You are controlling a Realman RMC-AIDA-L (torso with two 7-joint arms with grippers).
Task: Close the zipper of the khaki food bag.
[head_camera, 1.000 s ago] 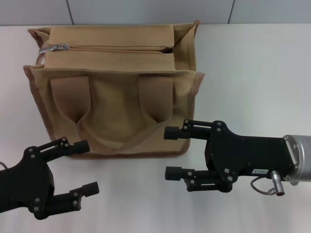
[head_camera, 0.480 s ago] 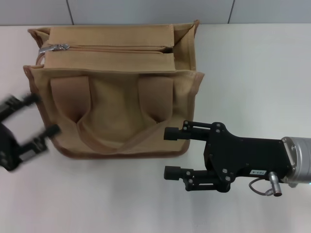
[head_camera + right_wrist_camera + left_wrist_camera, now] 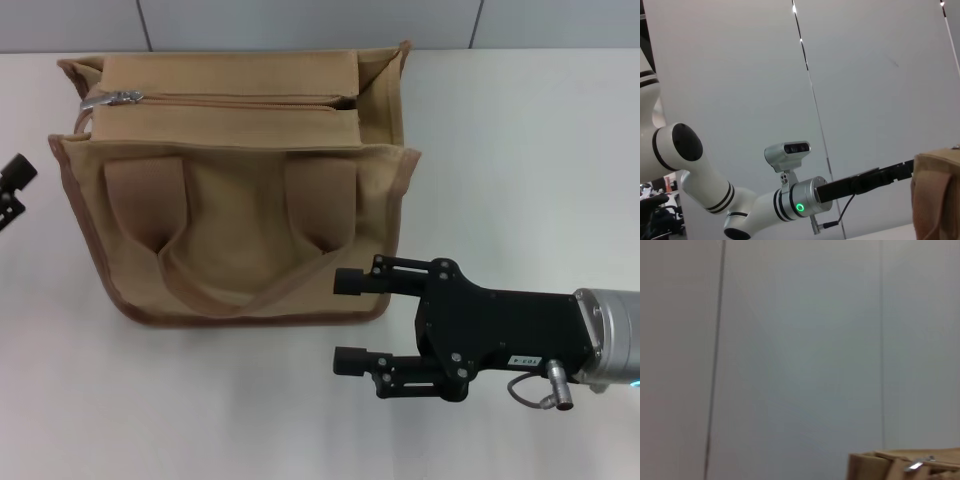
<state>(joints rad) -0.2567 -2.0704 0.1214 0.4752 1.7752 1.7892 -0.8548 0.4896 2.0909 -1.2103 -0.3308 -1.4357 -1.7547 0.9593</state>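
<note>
My left gripper needs to go first because the zipper's end (image 3: 83, 117) hangs loose past the silver pull tab. It should grab and lift that end (image 3: 82, 122) before my right gripper takes the pull tab.
The khaki food bag (image 3: 240, 210) stands on the white table, a wide strap handle lying down over the near side. The zipper (image 3: 240, 100) runs along the top panel, and its silver pull tab (image 3: 110, 98) rests at the bag's left end. Only one black fingertip of my left gripper (image 3: 10, 190) shows at the picture's left edge; it stands a little left of the bag and clear of it. My right gripper (image 3: 345, 320) hovers open by the bag's near right corner, holding nothing. The left wrist view catches the bag's corner (image 3: 880, 466) and the pull tab (image 3: 920, 465).
Grey wall panels (image 3: 300, 20) rise just behind the bag. White table surface (image 3: 520, 150) spreads to the right of the bag and in front of it. In the right wrist view, the left arm (image 3: 790, 200) reaches toward a corner of the bag (image 3: 937, 195).
My left gripper has swung from the near left of the table out and back to the bag's left side, mostly leaving the head view. The right gripper drifted slightly nearer. The bag is unmoved.
</note>
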